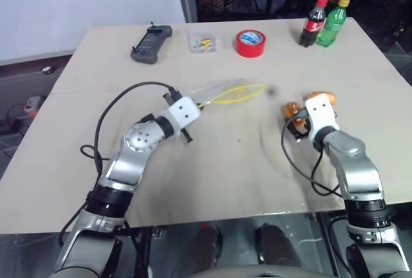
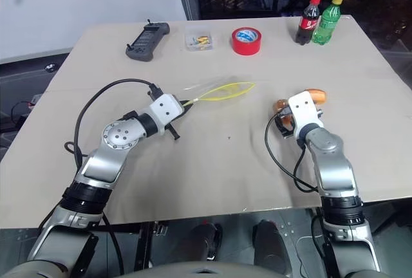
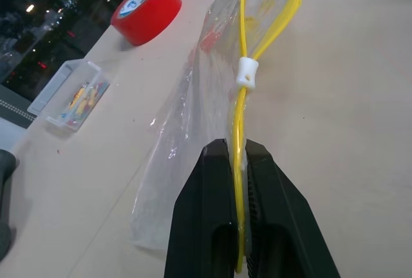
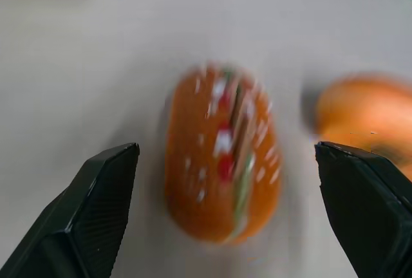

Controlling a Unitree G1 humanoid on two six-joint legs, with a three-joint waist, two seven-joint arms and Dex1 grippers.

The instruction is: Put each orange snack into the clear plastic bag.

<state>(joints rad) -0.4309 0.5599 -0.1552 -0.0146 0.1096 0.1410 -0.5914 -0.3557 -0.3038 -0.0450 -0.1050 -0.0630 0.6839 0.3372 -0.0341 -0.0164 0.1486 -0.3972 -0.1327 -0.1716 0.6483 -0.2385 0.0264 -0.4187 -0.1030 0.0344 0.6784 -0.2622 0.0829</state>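
The clear plastic bag (image 1: pixel 217 89) should stay open when the robot carries the darker snack in, since the bag's yellow drawstring (image 1: pixel 239 94) is spread into a loop.
My left gripper (image 3: pixel 235 146) is shut on the yellow drawstring of the clear plastic bag (image 3: pixel 193 111). In the eye views the bag (image 1: pixel 225 91) sticks out from that gripper over the table's middle, its yellow drawstring spread into a loop. Two orange snacks lie at the right: a darker bumpy one (image 4: pixel 222 162) and a lighter bun-shaped one (image 4: pixel 364 114). My right gripper (image 4: pixel 225 146) is open, with its fingers on either side of the darker snack (image 1: pixel 291 109) and not touching it. The lighter snack (image 1: pixel 325 96) lies just beyond.
Along the table's far side stand a black controller (image 1: pixel 151 44), a small clear box of yellow bits (image 1: pixel 205 42), a red tape roll (image 1: pixel 250 42), and a cola bottle (image 1: pixel 313 23) next to a green bottle (image 1: pixel 332 22). The table's right edge is well away from the snacks.
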